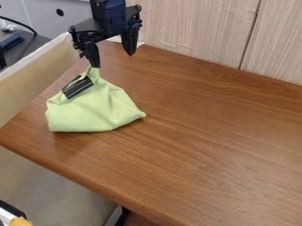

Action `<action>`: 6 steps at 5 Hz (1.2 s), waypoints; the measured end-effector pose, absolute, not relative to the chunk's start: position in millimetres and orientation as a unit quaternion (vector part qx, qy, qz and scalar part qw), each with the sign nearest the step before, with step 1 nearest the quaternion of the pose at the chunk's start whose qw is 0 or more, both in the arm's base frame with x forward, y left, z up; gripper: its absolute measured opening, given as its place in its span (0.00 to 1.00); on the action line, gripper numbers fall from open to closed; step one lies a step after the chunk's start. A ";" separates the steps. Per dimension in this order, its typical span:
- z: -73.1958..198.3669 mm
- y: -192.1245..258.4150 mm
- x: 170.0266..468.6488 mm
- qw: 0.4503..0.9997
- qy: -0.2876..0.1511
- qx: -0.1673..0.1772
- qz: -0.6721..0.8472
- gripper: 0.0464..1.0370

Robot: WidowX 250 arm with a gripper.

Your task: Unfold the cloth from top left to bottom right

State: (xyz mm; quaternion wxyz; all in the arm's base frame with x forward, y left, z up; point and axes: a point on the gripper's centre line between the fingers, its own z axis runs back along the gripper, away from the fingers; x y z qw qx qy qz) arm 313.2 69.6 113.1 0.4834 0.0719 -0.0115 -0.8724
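Observation:
I expect the cloth's top tip to hang over the table's edge when I pull the green cloth open, because the cloth lies folded near that edge.
The black gripper (112,60) hangs at the upper left, its two fingers spread wide apart. Below it, a light green cloth (93,111) lies bunched and folded on the left part of the wooden table. One corner of the cloth rises to a narrow peak right at the tip of the left-hand finger; whether they touch, I cannot tell. Dark stripes show on the cloth's upper left side, part of the fabric itself.
The brown wooden table (206,132) stretches to the right and front of the cloth. A beige panel (35,77) stands along its left edge, and a pale wood-grain wall (194,26) runs behind it. Dark equipment (20,46) sits beyond the panel.

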 end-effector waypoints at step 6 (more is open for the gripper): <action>58.2 123.9 324.8 0.537 0.080 0.013 -0.840 0.63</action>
